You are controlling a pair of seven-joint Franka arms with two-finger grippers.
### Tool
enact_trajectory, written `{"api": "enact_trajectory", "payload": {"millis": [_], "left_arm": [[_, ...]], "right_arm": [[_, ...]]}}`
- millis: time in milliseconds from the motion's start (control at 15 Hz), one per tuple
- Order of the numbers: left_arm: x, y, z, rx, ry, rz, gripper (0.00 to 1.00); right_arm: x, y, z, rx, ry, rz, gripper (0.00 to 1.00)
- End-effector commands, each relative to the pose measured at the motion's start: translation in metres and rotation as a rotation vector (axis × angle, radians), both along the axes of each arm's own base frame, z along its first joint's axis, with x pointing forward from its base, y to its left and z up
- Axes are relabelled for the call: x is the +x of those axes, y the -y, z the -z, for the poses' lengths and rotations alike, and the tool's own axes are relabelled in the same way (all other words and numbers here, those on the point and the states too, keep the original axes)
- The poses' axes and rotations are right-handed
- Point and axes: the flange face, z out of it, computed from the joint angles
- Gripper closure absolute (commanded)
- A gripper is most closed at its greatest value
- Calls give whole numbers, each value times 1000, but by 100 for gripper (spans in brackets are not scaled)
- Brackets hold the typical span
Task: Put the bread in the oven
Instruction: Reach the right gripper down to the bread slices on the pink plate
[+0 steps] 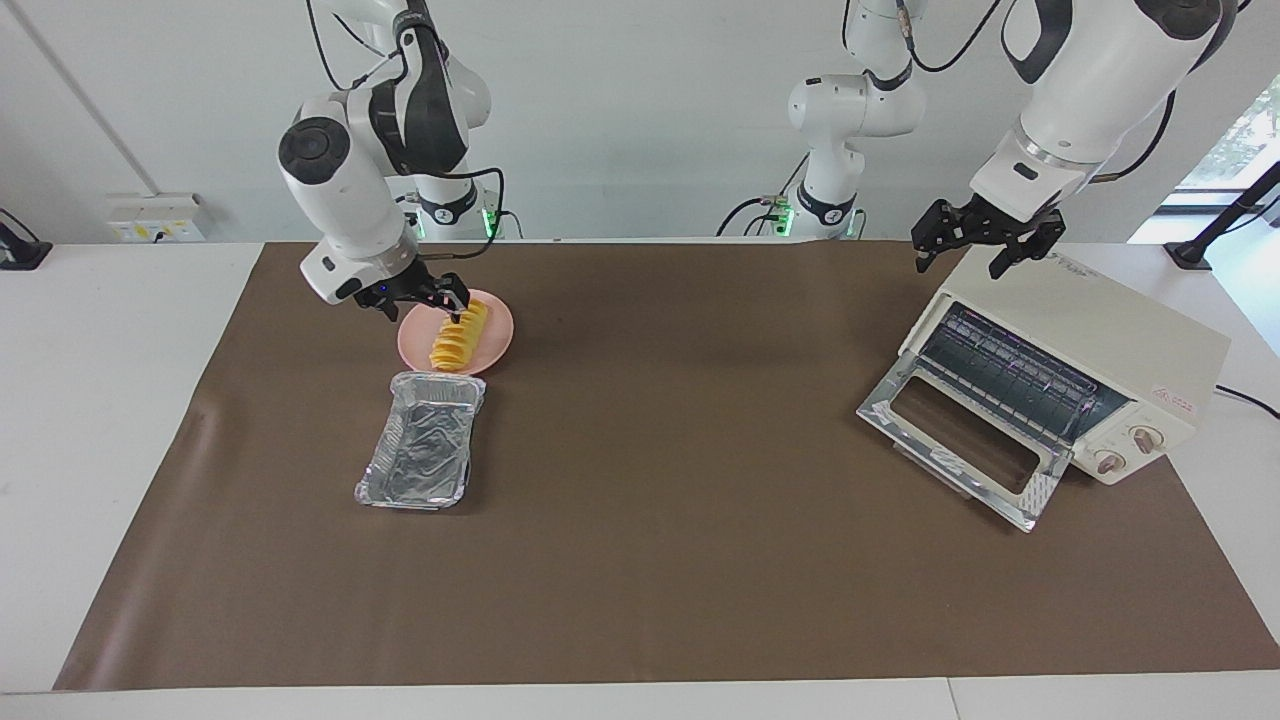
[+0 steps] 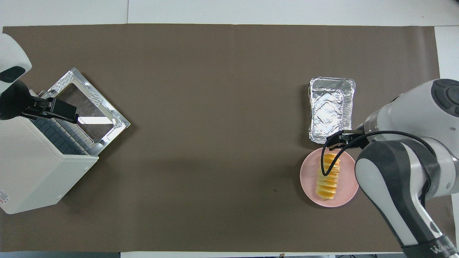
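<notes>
My gripper will lift the bread [image 2: 327, 187], and the bread will stay together and fairly straight, because the ridges [image 2: 329, 177] run closely joined along the loaf.
The bread [image 1: 458, 336], a ridged yellow-orange loaf, lies on a round pink plate [image 1: 497, 338] toward the right arm's end of the table; in the overhead view the bread [image 2: 327, 181] and the plate [image 2: 307, 179] show partly under the arm. My right gripper [image 1: 422, 305] hangs open high above the plate's edge nearer the foil tray, clear of the loaf. From above, the right gripper [image 2: 339, 140] is just beyond the loaf's end. The cream oven [image 1: 1075, 330] stands with its glass door dropped open. My left gripper [image 1: 985, 245] waits open over the oven's top edge.
A crinkled silver foil tray [image 1: 420, 453] lies just beside the plate, farther from the robots. The oven door [image 1: 955, 440] rests flat on the brown mat [image 1: 680, 520], with the metal rack showing inside. From above, the left gripper [image 2: 59, 111] is over the oven [image 2: 36, 172] mouth.
</notes>
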Motion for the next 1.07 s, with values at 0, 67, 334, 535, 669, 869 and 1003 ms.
{"api": "enact_trajectory", "payload": {"millis": [0,67,334,535,669,869,1003], "left_arm": [[-5,-4,-3,13,6,4,0],[-5,-4,-3,13,6,4,0],[-5,-4,-3,13,4,4,0],[-5,-4,-3,13,6,4,0],[-5,-4,-3,13,6,4,0],[-5,-4,-3,13,6,4,0],[-5,-4,-3,13,4,4,0]], "right_arm": [[-37,6,29,5,26,25,0],[-43,6,41,1,15,32,0],[-64,10,73,-7,13,67,0],[-73,8,95,-10,42,81,0],[-74,3,103,-11,46,83,0],[-79,3,117,-12,58,89,10],[-80,-1,123,-13,48,78,20]]}}
